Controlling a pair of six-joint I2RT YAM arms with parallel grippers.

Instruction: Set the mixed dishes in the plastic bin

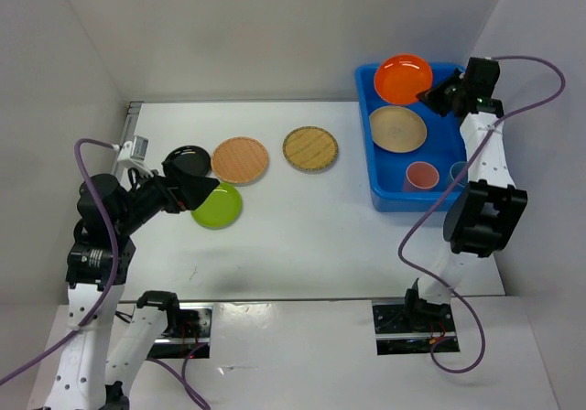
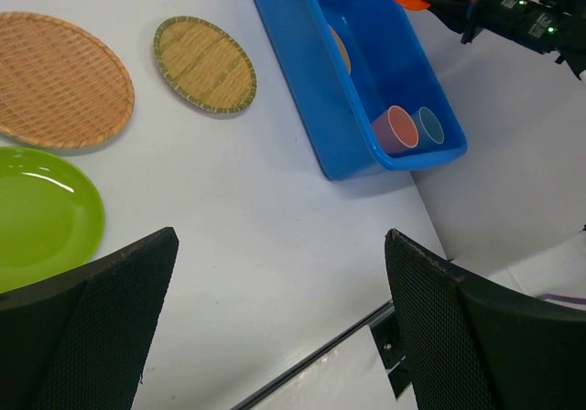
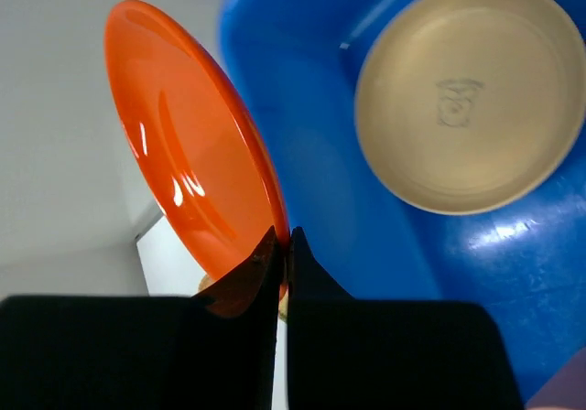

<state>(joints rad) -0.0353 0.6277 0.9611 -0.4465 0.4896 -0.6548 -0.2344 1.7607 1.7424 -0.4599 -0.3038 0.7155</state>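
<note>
My right gripper should continue to lower the orange plate and let it go over the cream plate, because the cream plate lying flat [image 1: 396,131] is clear of the cups.
My right gripper [image 1: 428,95] is shut on the rim of an orange plate [image 1: 403,78] and holds it tilted over the far end of the blue plastic bin [image 1: 403,199]. The right wrist view shows the pinch [image 3: 282,241] on the plate [image 3: 192,172]. In the bin lie a cream plate [image 1: 397,129], a pink cup [image 1: 420,176] and a blue cup [image 1: 458,170]. My left gripper [image 1: 197,190] is open and empty above a lime green plate [image 1: 220,209], partly hiding a black plate [image 1: 186,156]. Two woven plates [image 1: 240,159] [image 1: 310,148] lie on the table.
White walls enclose the table on the left, back and right. The bin sits against the right wall. The left wrist view shows the table's front edge rail [image 2: 311,360] below the open fingers [image 2: 430,291].
</note>
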